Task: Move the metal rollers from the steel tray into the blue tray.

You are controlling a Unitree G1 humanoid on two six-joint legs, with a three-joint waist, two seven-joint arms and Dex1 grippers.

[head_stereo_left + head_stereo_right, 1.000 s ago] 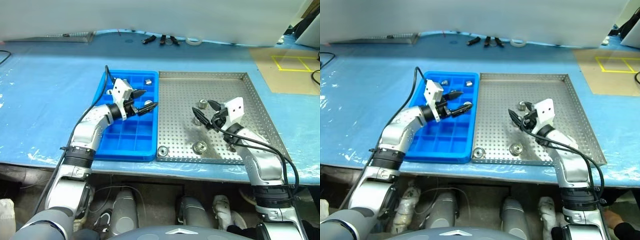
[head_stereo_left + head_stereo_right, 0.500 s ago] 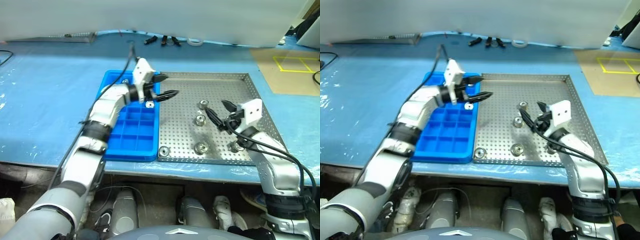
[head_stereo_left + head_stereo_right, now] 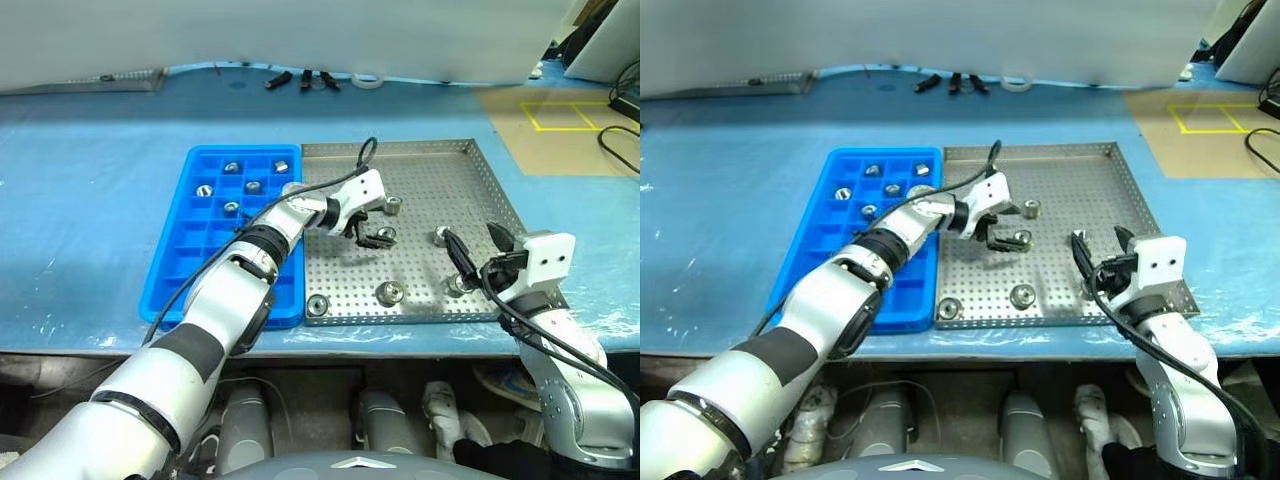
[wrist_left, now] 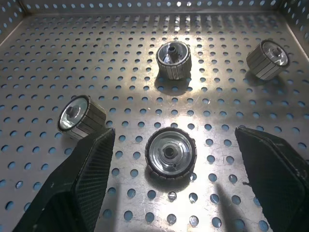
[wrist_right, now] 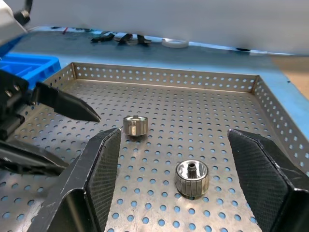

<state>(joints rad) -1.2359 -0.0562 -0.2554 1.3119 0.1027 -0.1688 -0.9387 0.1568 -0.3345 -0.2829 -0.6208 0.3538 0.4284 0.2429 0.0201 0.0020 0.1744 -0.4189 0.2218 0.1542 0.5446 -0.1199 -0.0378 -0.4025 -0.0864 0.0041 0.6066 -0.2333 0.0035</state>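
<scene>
The metal roller (image 4: 170, 152) is in the middle between my left gripper's open fingers and clear of its neighbours, so I should go on moving in before the fingers close on its rim (image 4: 193, 155).
The steel tray (image 3: 480, 175) lies on the blue table, with the blue tray (image 3: 170, 270) against its left side. Several metal rollers (image 3: 388, 292) are scattered on the perforated floor, and several more sit in the blue tray's far compartments (image 3: 232, 167). My left gripper (image 3: 370, 228) hangs open low over the steel tray's middle. One roller (image 4: 171, 153) lies flat between its fingers (image 4: 82, 183), untouched. My right gripper (image 3: 478, 250) is open and empty at the tray's near right. Ahead of it lie two rollers (image 5: 191, 178), the farther one (image 5: 135, 125) close to the left gripper's fingers.
Black clips and a white ring (image 3: 365, 79) lie at the table's far edge. A brown board with yellow tape (image 3: 560, 120) is at the far right. The blue tray's near compartments (image 3: 210, 285) hold nothing.
My left arm has swung right, from above the blue tray to low over the steel tray's middle. My right arm has drawn back toward the tray's near right corner. Both grippers stay open.
</scene>
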